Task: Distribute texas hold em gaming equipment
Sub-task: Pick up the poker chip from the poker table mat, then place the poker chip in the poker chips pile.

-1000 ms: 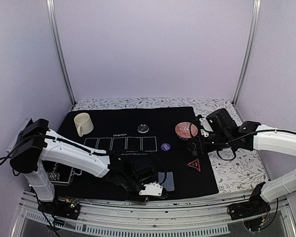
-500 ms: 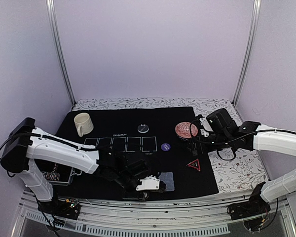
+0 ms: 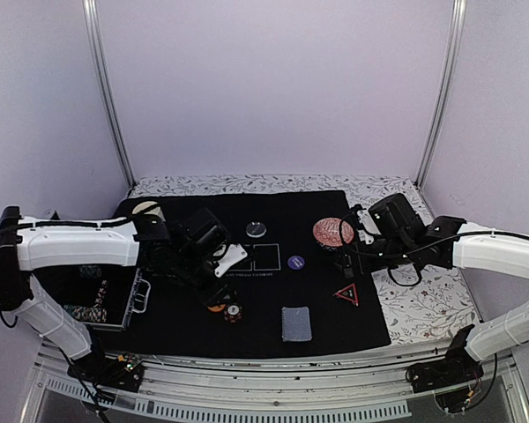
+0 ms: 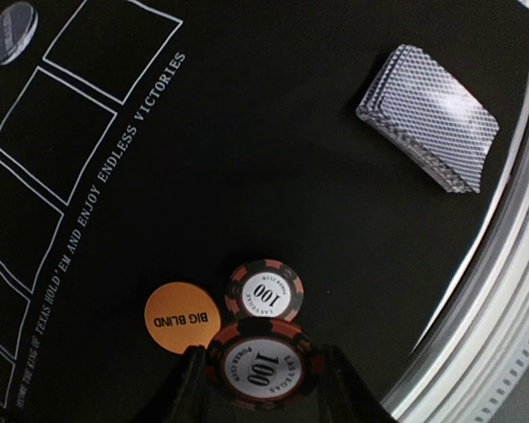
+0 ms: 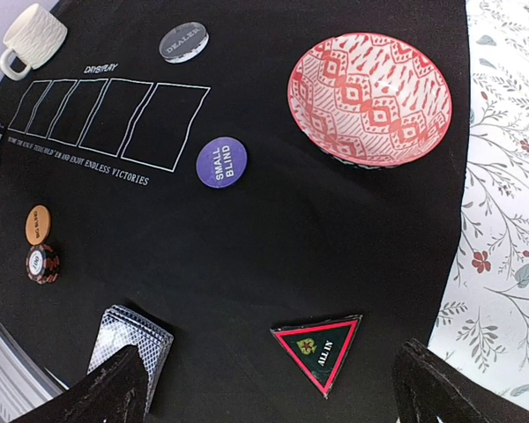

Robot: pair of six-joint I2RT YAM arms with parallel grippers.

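The held poker chip (image 4: 263, 368) is flat and face up beside the second poker chip's open top (image 4: 265, 292). My left gripper should keep moving until it is over that top and let go there.
My left gripper (image 3: 218, 294) (image 4: 263, 374) is shut on a red-and-black striped poker chip (image 4: 263, 361) and holds it a little above the black mat. Just past it on the mat lie a small stack of poker chips (image 4: 264, 291) (image 3: 234, 312) and an orange "Big Blind" disc (image 4: 182, 315) (image 3: 215, 307). The deck of playing cards (image 3: 295, 322) (image 4: 428, 128) lies near the mat's front edge. My right gripper (image 5: 278, 397) (image 3: 344, 254) hangs open and empty above the red-edged triangle marker (image 5: 319, 346) (image 3: 346, 293). The purple "Small Blind" disc (image 5: 221, 161) and the dealer disc (image 5: 183, 41) lie further back.
A red patterned bowl (image 3: 332, 232) stands close to the right gripper. The left arm partly covers a cream mug (image 3: 145, 209) at the back left. An open case (image 3: 101, 304) lies at the mat's left edge. Printed card boxes (image 5: 106, 119) cross the black mat (image 3: 273, 203).
The left arm has swung back and to the left, away from the front edge beside the deck. The orange disc and the stack on the mat now show. The right arm has not moved.
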